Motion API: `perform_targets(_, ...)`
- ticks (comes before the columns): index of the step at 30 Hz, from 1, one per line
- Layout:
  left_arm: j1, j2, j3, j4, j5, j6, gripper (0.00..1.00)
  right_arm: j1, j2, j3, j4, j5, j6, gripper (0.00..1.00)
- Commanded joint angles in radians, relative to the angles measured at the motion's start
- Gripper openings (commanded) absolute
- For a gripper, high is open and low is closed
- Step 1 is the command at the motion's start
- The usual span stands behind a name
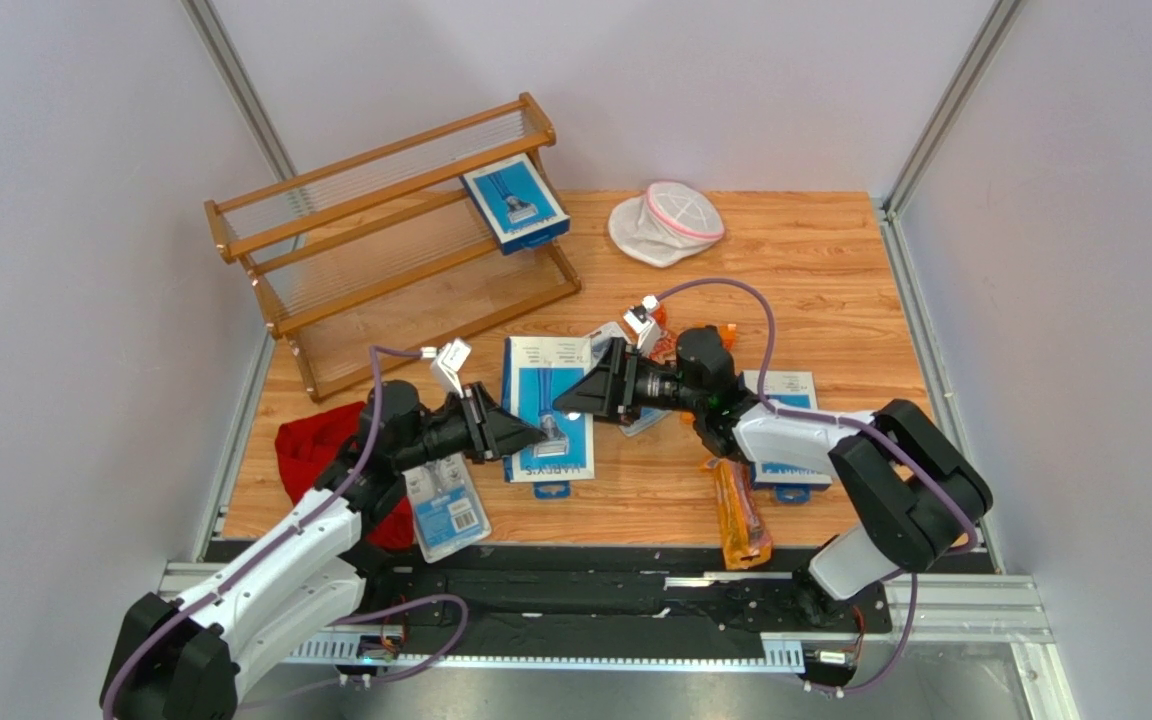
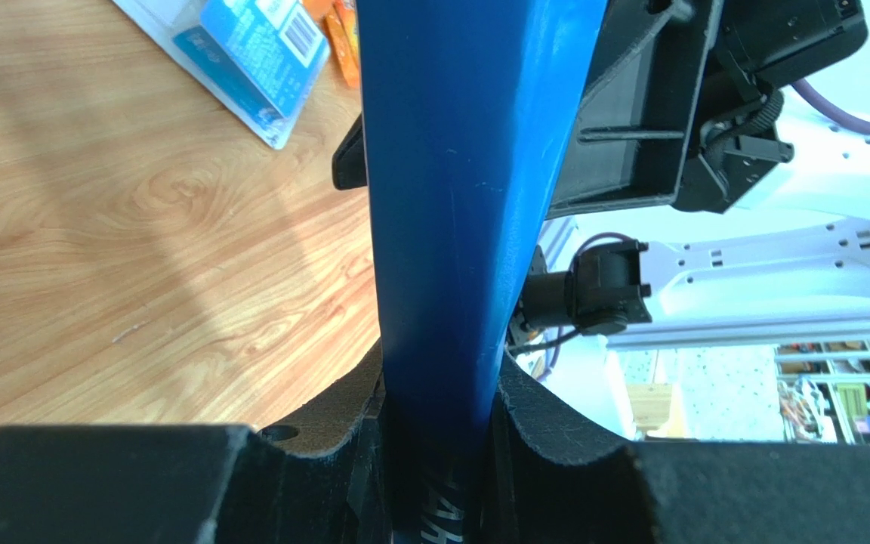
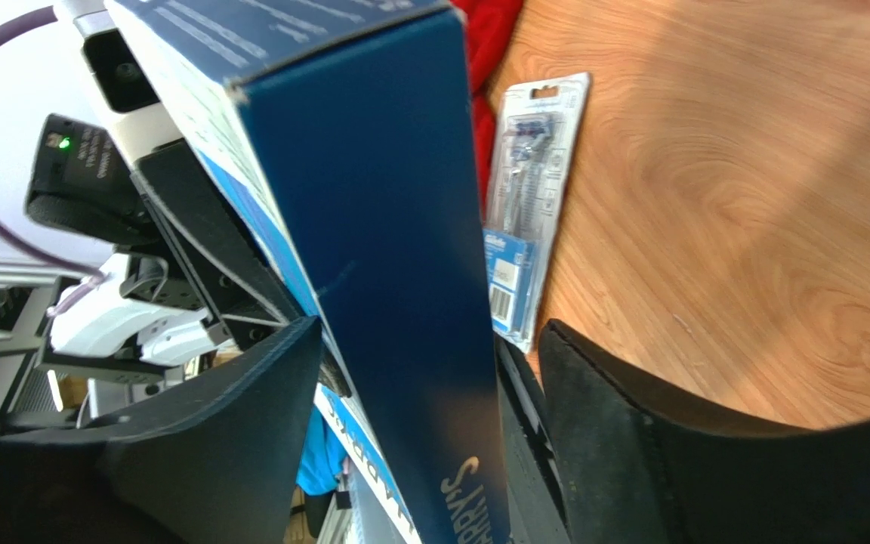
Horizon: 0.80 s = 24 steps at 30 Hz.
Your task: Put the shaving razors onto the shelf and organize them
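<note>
My left gripper is holding the blue box's side (image 2: 442,340) too high up. It should move to the box's lower corner (image 1: 512,474) while my right gripper keeps the box steady.
A flat blue razor box (image 1: 545,383) is held face up over the middle of the table. My left gripper (image 1: 534,435) is shut on its near end, and the pads press both faces of the box (image 2: 474,170) around the left gripper (image 2: 442,397). My right gripper (image 1: 567,402) straddles the other end of the box (image 3: 394,249). The right gripper (image 3: 428,374) is open, with gaps beside the box. The shelf (image 1: 387,240) stands at the back left, with another blue box (image 1: 515,203) on the tier below its top one. A blister pack (image 1: 444,510) and an orange bag (image 1: 737,518) lie on the table.
A red cloth (image 1: 312,450) lies under the left arm, and a round white pouch (image 1: 665,222) sits at the back. Another blue box (image 1: 793,393) lies under the right arm. More orange bags (image 2: 343,34) lie beyond the held box. Grey walls close in both sides.
</note>
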<state>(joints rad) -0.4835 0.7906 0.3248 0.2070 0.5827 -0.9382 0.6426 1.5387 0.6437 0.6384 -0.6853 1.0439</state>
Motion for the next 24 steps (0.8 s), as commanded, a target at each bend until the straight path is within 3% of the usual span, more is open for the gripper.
perform_targets(1, -0.003, -0.007, 0.034, 0.088, 0.062, -0.001, 0.27, -0.004, 0.021, -0.015, 0.176, -0.042, 0.056, 0.58)
perform_targets(3, -0.003, -0.008, 0.039, 0.071, 0.068, 0.01, 0.27, -0.003, 0.04, -0.012, 0.231, -0.072, 0.08, 0.38)
perform_targets(6, -0.003, -0.022, 0.056, 0.016, 0.065, 0.038, 0.32, -0.003, 0.067, -0.012, 0.306, -0.094, 0.119, 0.21)
perform_targets(8, -0.003, -0.033, 0.075, -0.058, 0.043, 0.073, 0.38, -0.004, 0.074, -0.016, 0.34, -0.091, 0.133, 0.16)
perform_targets(12, -0.003, -0.083, 0.112, -0.202, -0.018, 0.133, 0.73, -0.003, 0.066, -0.019, 0.357, -0.088, 0.137, 0.0)
perform_targets(18, -0.003, -0.187, 0.129, -0.388, -0.135, 0.176, 0.88, -0.004, -0.011, -0.016, 0.236, -0.057, 0.059, 0.0)
perform_targets(24, -0.003, -0.284, 0.08, -0.411, -0.142, 0.136, 0.91, -0.009, -0.078, -0.021, 0.149, -0.026, 0.008, 0.0)
